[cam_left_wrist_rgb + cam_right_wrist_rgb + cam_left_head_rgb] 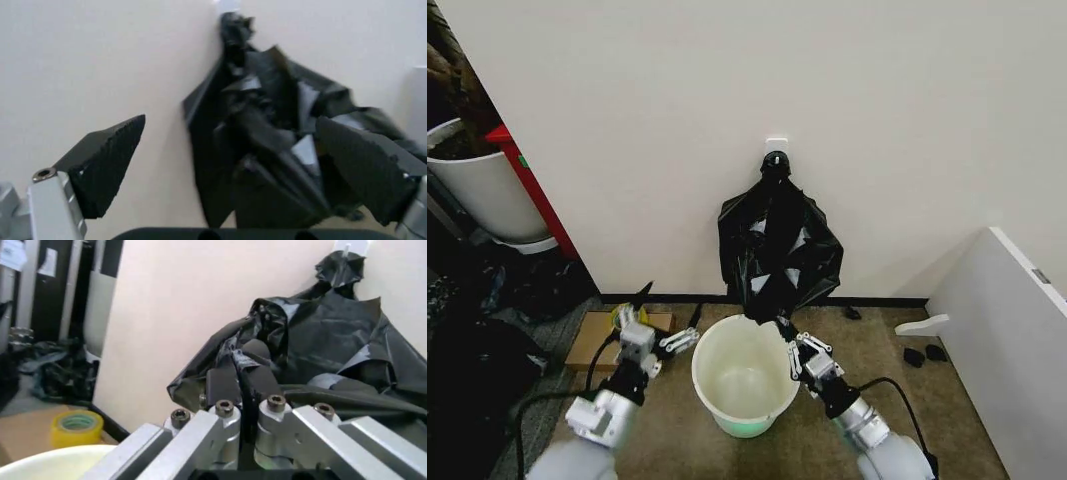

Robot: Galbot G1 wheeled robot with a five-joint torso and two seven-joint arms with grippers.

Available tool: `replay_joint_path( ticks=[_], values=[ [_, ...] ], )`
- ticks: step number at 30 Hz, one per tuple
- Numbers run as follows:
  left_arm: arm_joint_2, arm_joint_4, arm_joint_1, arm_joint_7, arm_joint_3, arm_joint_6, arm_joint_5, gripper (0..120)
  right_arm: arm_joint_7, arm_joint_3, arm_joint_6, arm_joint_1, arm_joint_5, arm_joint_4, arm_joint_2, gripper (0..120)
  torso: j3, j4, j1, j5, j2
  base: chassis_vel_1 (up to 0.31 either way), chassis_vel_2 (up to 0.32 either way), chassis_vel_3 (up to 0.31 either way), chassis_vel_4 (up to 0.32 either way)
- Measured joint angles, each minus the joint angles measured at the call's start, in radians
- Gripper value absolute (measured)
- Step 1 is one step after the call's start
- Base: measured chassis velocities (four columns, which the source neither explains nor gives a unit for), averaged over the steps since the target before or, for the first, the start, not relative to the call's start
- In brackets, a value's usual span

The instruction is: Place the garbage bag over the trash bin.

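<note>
Smooth black film is hanging behind the crinkled front, so the garbage bag (799, 272) will come loose when the robot pulls, while another one stays on the hook.
The garbage bag (777, 245) hangs crinkled and black from a white wall hook (775, 145), its lower edge just above the far rim of the trash bin (745, 378), a white bucket standing on the carpet. My right gripper (784, 326) is at the bin's right far rim, shut on the bag's bottom edge; in the right wrist view its fingers (257, 380) pinch a thin fold of the bag (333, 340). My left gripper (669, 310) is left of the bin, open and holding nothing. Its pads (107, 165) stand wide apart, with the bag (267, 135) farther off.
A bigger white pot (482, 190) with a red-edged board (527, 185) stands at the far left. A cardboard piece (592, 340) with a yellow tape roll (75, 427) lies by the left gripper. A white cabinet (1012, 350) bounds the right. Dark clutter (477, 370) covers the left floor.
</note>
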State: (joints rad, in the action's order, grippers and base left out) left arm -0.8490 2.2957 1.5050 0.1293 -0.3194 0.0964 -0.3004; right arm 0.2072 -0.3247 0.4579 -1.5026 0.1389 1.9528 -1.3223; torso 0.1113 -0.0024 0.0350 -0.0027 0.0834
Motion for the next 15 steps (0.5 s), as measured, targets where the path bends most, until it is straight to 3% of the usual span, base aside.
replay_joint_path(
  ticks=[2, 4, 7, 8, 11, 13, 15],
  values=[
    [0.092, 0.008, -0.111, 0.008, 0.065, -0.079, -0.082, 100, -0.019, -0.01, 0.012, 0.001, 0.074, 0.002, -0.022, 0, 0.0, 0.0, 0.0, 0.0, 0.0, 0.0, 0.0, 0.0, 0.0],
    [0.128, 0.001, -0.169, 0.012, 0.104, -0.098, -0.121, 100, -0.023, -0.013, 0.019, 0.001, 0.102, 0.003, -0.03, 0, 0.0, 0.0, 0.0, 0.0001, 0.0, 0.0, 0.0, 0.0, 0.0],
    [0.199, -0.042, -0.439, 0.053, 0.291, -0.167, -0.261, 99, -0.035, -0.017, 0.033, 0.0, 0.143, 0.006, -0.042, 0, 0.0, 0.0003, 0.0, -0.0004, 0.0, 0.0, 0.0, 0.0, 0.0],
    [0.199, -0.042, -0.439, 0.053, 0.291, -0.167, -0.261, 99, -0.035, -0.017, 0.033, 0.0, 0.143, 0.006, -0.042, 0, 0.0, 0.0003, 0.0, -0.0004, 0.0, 0.0, 0.0, 0.0, 0.0],
    [0.209, -0.08, -0.739, 0.119, 0.479, -0.266, -0.371, 99, -0.041, -0.026, 0.045, 0.004, 0.165, 0.003, -0.049, 0, 0.0, -0.0001, 0.0, -0.0001, 0.0, 0.0, 0.0, 0.0, 0.0],
    [0.206, -0.086, -0.785, 0.133, 0.51, -0.293, -0.377, 98, -0.042, -0.027, 0.046, 0.004, 0.169, 0.002, -0.051, 0, 0.0, 0.0001, 0.0, -0.0001, 0.0, 0.0, 0.0, 0.0, 0.0],
    [0.191, -0.111, -0.95, 0.165, 0.64, -0.395, -0.414, 97, -0.048, -0.03, 0.055, 0.005, 0.19, 0.001, -0.059, 0, 0.0, 0.0002, 0.0, 0.0, 0.0, 0.0, 0.0, 0.0, 0.0]
  ],
)
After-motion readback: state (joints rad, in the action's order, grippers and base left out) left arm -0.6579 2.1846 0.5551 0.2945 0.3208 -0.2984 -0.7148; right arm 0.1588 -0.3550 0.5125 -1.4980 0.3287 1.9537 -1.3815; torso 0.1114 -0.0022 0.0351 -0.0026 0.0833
